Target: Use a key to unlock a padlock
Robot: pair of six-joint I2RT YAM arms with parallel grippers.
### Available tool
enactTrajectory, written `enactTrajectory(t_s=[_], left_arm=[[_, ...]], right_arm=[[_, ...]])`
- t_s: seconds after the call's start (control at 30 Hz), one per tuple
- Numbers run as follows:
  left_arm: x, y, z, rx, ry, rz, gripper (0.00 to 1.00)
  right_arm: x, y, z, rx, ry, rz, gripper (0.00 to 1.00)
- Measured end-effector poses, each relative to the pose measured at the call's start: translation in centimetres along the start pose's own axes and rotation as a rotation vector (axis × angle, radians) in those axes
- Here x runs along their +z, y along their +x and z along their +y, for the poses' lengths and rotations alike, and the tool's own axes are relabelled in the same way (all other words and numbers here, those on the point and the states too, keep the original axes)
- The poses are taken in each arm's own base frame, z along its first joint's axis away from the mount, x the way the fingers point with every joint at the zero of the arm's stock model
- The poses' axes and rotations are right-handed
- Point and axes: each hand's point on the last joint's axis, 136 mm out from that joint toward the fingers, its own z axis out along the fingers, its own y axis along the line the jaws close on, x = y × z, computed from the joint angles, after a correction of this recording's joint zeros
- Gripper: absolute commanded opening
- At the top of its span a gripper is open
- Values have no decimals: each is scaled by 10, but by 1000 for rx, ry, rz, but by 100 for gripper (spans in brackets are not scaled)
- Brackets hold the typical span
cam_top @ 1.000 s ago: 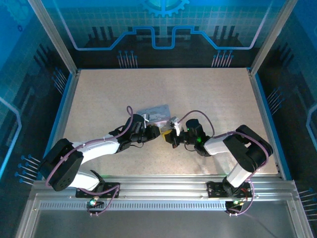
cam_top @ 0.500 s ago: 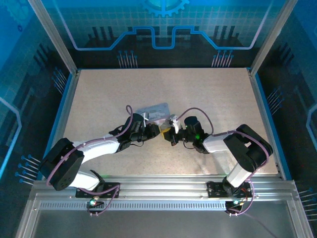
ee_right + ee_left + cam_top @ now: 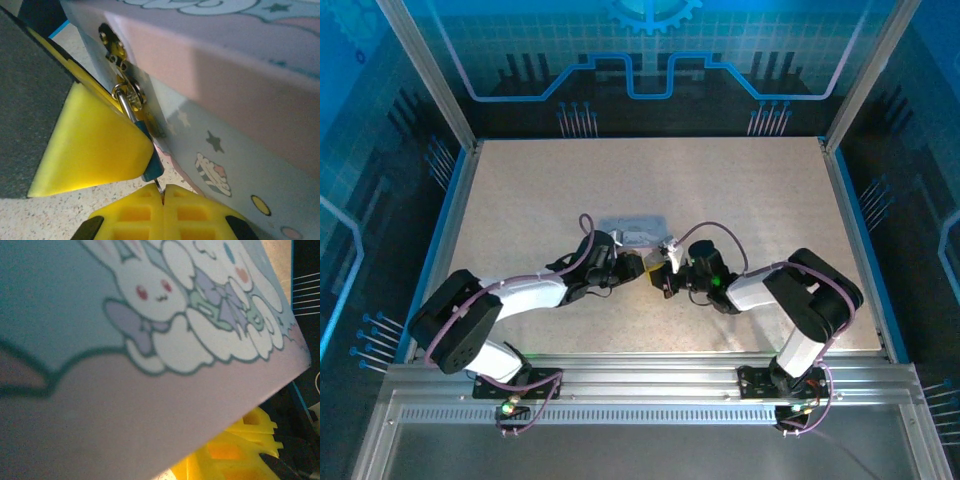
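I should open my left gripper, back it away and take the padlock higher up, by the upper part of its body, because my left gripper's finger lies across the lock body near the key.
The padlock, a small blue-bodied lock, hangs by its steel shackle from the hasp of the pale cartoon tin. One yellow finger of my left gripper presses on the lock body and covers most of it. My right gripper is shut on the key, a thin sliver whose tip sits at the bottom of the lock. Seen from above, both grippers meet tip to tip just in front of the tin, the right gripper on the right. The tin's lid looms close to the left wrist camera.
The speckled table has free room all round the tin. Blue rails and glass walls bound it on the sides and back. A yellow finger shows below the tin's edge.
The right wrist has edged a little left toward the left gripper, and the tin has shifted slightly. Both grips look the same.
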Motion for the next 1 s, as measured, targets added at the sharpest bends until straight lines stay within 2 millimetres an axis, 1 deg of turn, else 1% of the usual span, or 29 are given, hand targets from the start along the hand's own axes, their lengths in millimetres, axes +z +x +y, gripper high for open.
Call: enactTrajectory(t_s=[0.2,0.4,0.5,0.7,0.83,1.0], left_arm=[[9,8,8,-8,-8,38,28],[16,14,14,-16,-16,61,34],[17,16,17,-16,-20,66,39],[16,21,23,-31,-21,68,52],[10,21,22,-37,-10,67,60],[-9,14,20,-40,22,26,73]], right_arm=[[1,15,-4,28,50,12,3],[5,26,-1,76,54,13,3],[8,27,5,99,41,5,3],[15,35,8,172,46,8,3],[19,37,8,224,41,-2,3],[19,33,11,288,28,-24,3]])
